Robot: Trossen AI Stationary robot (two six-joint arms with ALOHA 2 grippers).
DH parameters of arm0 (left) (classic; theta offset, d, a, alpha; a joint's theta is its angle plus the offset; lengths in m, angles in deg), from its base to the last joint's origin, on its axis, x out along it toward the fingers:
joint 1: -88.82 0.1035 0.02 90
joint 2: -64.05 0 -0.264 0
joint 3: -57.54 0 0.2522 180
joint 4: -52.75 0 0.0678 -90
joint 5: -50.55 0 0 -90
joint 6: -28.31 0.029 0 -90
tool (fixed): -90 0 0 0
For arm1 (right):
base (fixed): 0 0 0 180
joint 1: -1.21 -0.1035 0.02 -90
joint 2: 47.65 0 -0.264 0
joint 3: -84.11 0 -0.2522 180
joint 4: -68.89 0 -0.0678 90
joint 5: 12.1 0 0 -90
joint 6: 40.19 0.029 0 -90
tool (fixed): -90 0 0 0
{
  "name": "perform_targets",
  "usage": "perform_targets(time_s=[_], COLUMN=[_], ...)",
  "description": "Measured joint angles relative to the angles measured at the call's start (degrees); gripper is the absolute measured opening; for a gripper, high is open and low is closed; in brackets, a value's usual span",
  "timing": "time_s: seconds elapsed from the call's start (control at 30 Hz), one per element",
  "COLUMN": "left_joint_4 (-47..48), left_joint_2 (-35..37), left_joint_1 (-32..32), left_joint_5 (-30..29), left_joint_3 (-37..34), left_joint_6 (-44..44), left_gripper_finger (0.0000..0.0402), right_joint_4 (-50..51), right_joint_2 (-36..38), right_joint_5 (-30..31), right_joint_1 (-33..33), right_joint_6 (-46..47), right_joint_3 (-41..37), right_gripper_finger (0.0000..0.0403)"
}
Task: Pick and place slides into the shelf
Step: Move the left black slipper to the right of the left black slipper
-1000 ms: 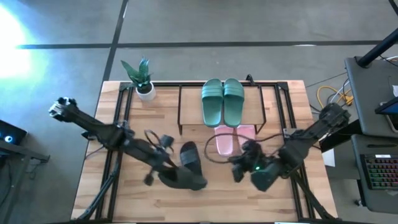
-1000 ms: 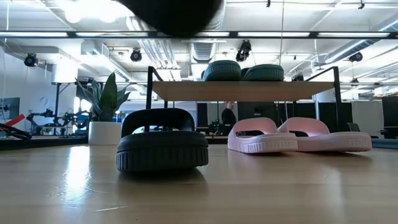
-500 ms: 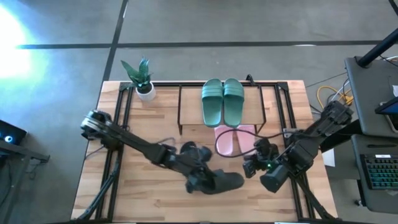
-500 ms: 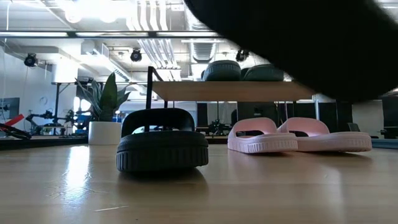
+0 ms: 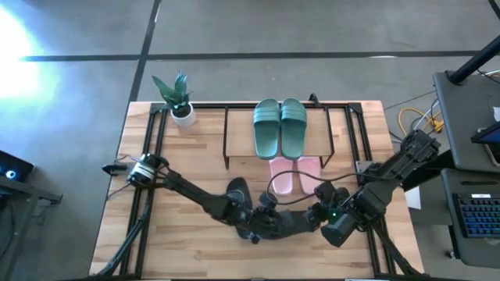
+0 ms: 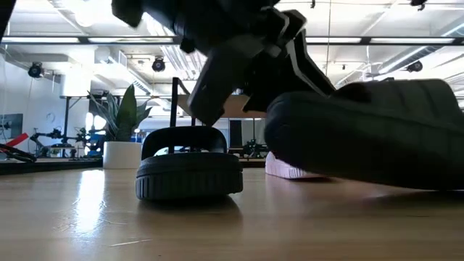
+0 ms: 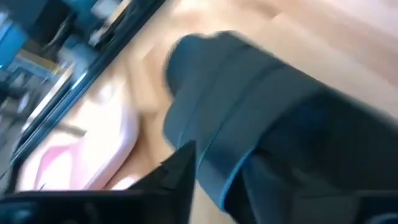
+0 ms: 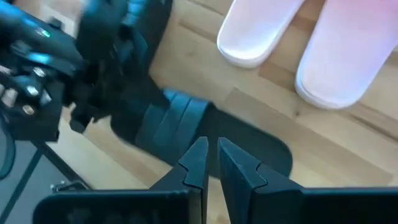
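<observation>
My left gripper should move away first, because it is crowding the strap of the crosswise black slide. My right gripper should then open and take the strap's heel-side edge.
A black slide hangs tilted just above the table in front of the pink pair; it fills the low view's right. My left gripper is at that slide's left end, slanting down, its fingers spread in the low view. My right gripper hovers shut above the slide's right part. The second black slide rests on its sole, left of the pink pair. The dark green pair sits on the shelf's top board, and the pink pair stands under it. My left gripper comes at the black slide's left end, beside its strap, slanting down from the table's left. Its fingers still hold the slide. The slide is just above the table, its left end raised.
A potted plant stands at the table's far left corner. Black frame rails run along both sides of the table. Bare wood lies near the front edge, left of the black slides. Equipment and a keyboard sit beyond the table's right edge.
My left gripper has swept toward the table's right edge and down, rolling as it went. The black slide it carried, first hanging above the table's near left, now hangs low over the table in front of the pink pair.
</observation>
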Motion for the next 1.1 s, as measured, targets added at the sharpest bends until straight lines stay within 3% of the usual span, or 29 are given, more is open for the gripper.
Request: perform_targets(time_s=[0.1, 0.23, 0.37, 0.47, 0.6, 0.77, 0.93, 1.1], left_joint_4=[5.4, 6.0, 8.2, 17.0, 27.6, 32.5, 31.8, 30.9], left_joint_2=[1.2, 5.9, 10.9, 15.8, 24.9, 32.0, 38.3, 42.6], left_joint_1=[-0.2, -0.1, -0.3, -0.7, -1.1, -2.0, -6.0, -10.4], left_joint_5=[-5.3, -5.0, -2.9, -4.3, -4.9, 0.2, -1.0, -4.4], left_joint_3=[0.1, -0.5, -1.1, -1.4, -2.5, -9.2, -16.5, -22.4], left_joint_6=[-1.9, -5.7, -14.9, -22.3, -39.6, -56.6, -67.4, -76.6], left_gripper_finger=[0.0163, 0.0199, 0.0205, 0.0205, 0.0205, 0.0205, 0.0205, 0.0205], right_joint_4=[-0.1, -0.3, -4.4, -11.2, -24.9, -41.2, -42.8, -43.2], right_joint_2=[-0.5, -1.0, -1.3, -2.1, -4.3, -7.1, -8.2, -8.2], right_joint_5=[-3.2, -8.3, -8.9, -9.0, -9.0, -4.6, 1.9, 6.4], right_joint_1=[0.0, 0.0, -0.3, -0.3, -0.2, -0.3, -0.6, -0.7], right_joint_6=[0.0, 2.2, 5.5, 6.9, 7.0, 4.4, 6.3, 9.3], right_joint_3=[-0.2, -1.2, -5.3, -10.0, -16.9, -21.7, -21.9, -22.5], right_gripper_finger=[0.0029, 0.0029, 0.0029, 0.0029, 0.0028, 0.0029, 0.0034, 0.0080])
